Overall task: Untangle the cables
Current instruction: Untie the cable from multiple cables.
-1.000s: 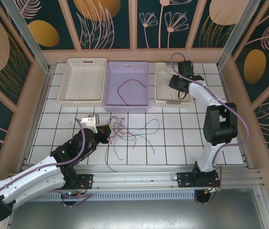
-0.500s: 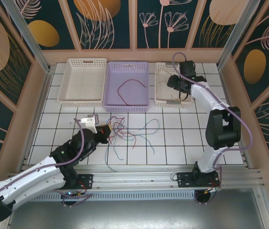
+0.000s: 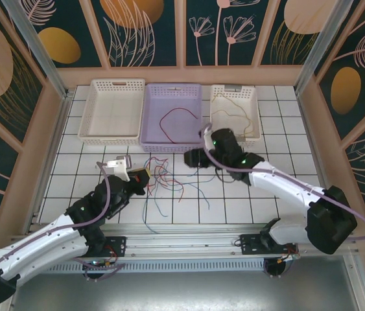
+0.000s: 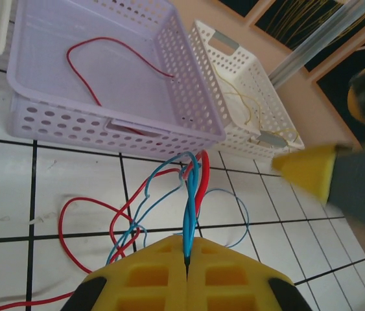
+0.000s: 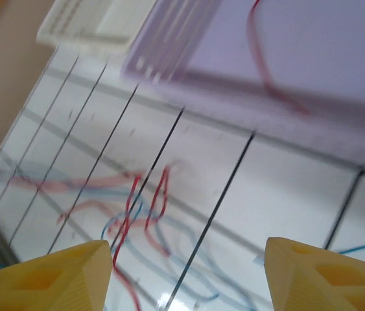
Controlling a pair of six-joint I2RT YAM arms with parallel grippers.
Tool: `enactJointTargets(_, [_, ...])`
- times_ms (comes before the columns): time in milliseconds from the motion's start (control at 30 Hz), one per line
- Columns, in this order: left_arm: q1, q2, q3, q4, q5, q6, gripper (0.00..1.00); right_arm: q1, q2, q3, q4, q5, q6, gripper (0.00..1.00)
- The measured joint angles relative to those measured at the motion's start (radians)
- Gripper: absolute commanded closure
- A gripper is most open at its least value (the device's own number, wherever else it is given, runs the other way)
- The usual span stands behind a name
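Note:
I keep moving my right gripper to that end [image 3: 146,221] until its fingers close, as the blue cable's loose end by the metal rail is clear of the tangle.
A tangle of red and blue cables [image 3: 169,180] lies on the tiled table in front of the lilac basket [image 3: 153,139]. My left gripper [image 3: 144,176] is at the tangle's left edge, shut on a twisted blue cable [image 4: 192,194] that runs out from between its yellow fingers [image 4: 150,272]. My right gripper [image 3: 192,159] hovers open just right of the tangle, and its fingers [image 5: 52,278] stand wide apart above the blurred cables [image 5: 140,207]. One red cable [image 3: 179,116] lies alone in the lilac basket. A yellow-tan cable [image 3: 234,113] lies in the right white basket [image 3: 255,133].
A bare white basket [image 3: 114,110] stands at the back left. A loose blue cable loop [image 3: 205,172] trails right of the tangle. The right arm's elbow [image 3: 328,220] sits at the table's right side. A wooden wall borders the table.
My right arm has swung from the right white basket down and left to the table's middle beside the tangle. The left gripper has stayed put with the blue cable in it.

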Motion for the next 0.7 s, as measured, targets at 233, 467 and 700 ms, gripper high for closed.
enactJointTargets(233, [0.0, -0.061, 0.0, 0.012, -0.037, -0.028, 1.0, 0.264, -0.054, -0.217, 0.212, 0.025, 0.035, 0.36])
enactJointTargets(467, [0.0, -0.065, 0.0, 0.014, -0.072, -0.057, 1.0, 0.409, 0.034, -0.256, 0.438, 0.106, 0.059, 0.38])
enactJointTargets(700, [0.0, -0.076, 0.001, 0.034, -0.103, -0.087, 1.0, 0.497, 0.245, -0.211, 0.563, 0.209, 0.074, 0.42])
